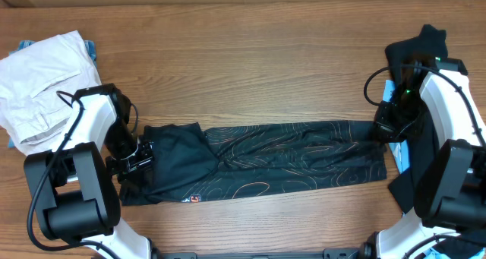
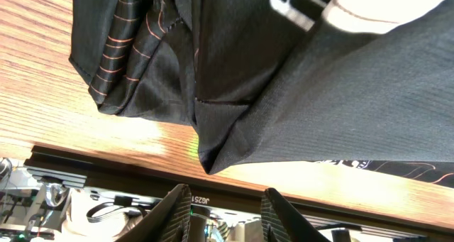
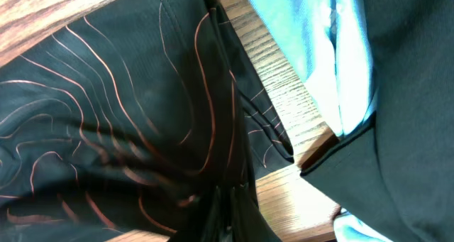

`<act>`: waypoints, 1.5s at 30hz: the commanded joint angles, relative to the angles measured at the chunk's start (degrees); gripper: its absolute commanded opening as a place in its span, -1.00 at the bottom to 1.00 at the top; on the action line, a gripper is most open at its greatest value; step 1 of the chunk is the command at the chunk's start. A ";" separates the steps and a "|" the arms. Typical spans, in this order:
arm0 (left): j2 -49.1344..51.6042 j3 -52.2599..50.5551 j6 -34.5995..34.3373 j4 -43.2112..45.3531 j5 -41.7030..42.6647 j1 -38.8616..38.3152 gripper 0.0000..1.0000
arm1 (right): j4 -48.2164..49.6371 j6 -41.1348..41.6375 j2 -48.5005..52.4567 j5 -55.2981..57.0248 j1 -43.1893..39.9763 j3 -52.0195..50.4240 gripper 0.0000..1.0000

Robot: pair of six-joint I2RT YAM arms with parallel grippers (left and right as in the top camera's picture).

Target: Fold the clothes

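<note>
The jersey's bunched end is doubled over next to the robot's open left gripper, so the left gripper should grab its upper layer by the white print and lay it out flat before folding.
The black jersey with thin orange contour lines lies stretched in a long band across the table's middle, with a small logo near its front left. My left gripper is at its bunched left end. In the left wrist view the gripper is open and nothing lies between its fingers; the jersey's folded corner hangs just beyond them. My right gripper is at the jersey's right end. In the right wrist view it is shut on a pinch of the jersey.
A heap of white clothes lies at the back left. A black garment lies at the back right by the right arm, with a light blue cloth under that arm, also in the right wrist view.
</note>
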 commanded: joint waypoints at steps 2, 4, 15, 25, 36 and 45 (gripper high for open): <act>-0.37 4.02 0.76 -0.37 1.68 -0.44 -0.25 | 0.33 -0.20 -0.98 0.61 -0.11 -0.13 -0.81; -0.37 6.54 1.68 -0.35 3.74 -0.44 -0.24 | 0.61 -0.20 -0.98 0.59 -0.11 -0.13 -0.81; -0.35 13.49 -0.11 5.77 3.93 -0.44 -0.04 | 0.31 -0.20 -0.98 0.55 -0.11 -0.13 -0.70; -0.09 9.99 -0.13 9.81 3.85 -0.74 -0.10 | 0.28 -0.17 -0.98 0.55 -0.11 -0.13 -0.69; -0.09 3.89 -0.13 15.80 3.48 -0.74 -0.16 | 0.11 -0.20 -0.98 0.55 -0.11 -0.13 -0.69; -0.09 2.58 -0.11 17.97 3.37 -0.76 -0.22 | -0.70 -0.20 -0.98 0.57 -0.11 -0.13 -0.69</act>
